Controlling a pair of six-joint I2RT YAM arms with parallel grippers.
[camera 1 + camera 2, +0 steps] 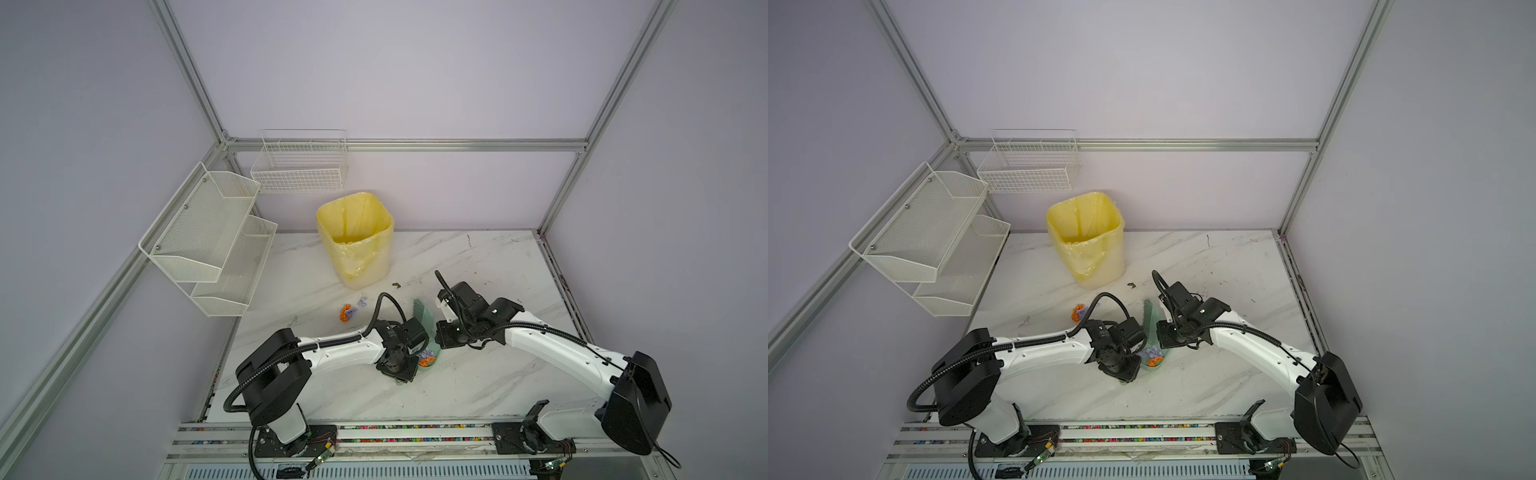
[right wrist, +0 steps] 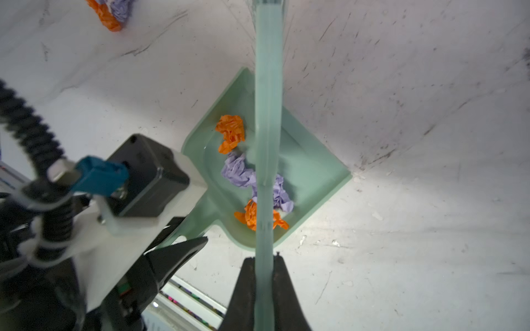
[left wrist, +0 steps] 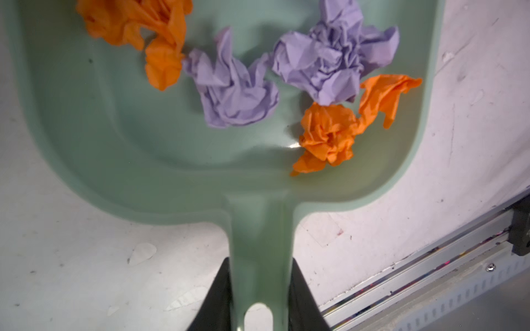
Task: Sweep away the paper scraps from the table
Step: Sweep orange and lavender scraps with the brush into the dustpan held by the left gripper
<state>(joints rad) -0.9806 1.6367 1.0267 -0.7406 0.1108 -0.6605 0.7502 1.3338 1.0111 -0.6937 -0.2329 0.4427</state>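
Observation:
The brush reaches across over the loaded dustpan, so my right gripper should pull the brush clear before my left gripper takes the dustpan to the bin (image 1: 356,236).
My left gripper (image 3: 259,266) is shut on the handle of a green dustpan (image 3: 114,143), which lies low over the table (image 1: 478,374). Several orange and lilac paper scraps (image 3: 235,91) lie in the pan, and they show in both top views (image 1: 427,356) (image 1: 1153,356). My right gripper (image 2: 264,262) is shut on the handle of a green brush (image 2: 268,114), which reaches across above the dustpan (image 2: 312,172). In both top views the brush (image 1: 422,311) (image 1: 1148,316) points toward the back. More paper scraps (image 1: 347,311) (image 1: 1077,312) (image 2: 111,14) lie on the table left of the brush.
A bin with a yellow liner (image 1: 355,239) stands at the back of the table. White wire racks (image 1: 208,241) hang on the left wall and a wire basket (image 1: 299,166) on the back wall. A small dark speck (image 1: 396,285) lies near the bin. Aluminium rails (image 1: 415,432) edge the front.

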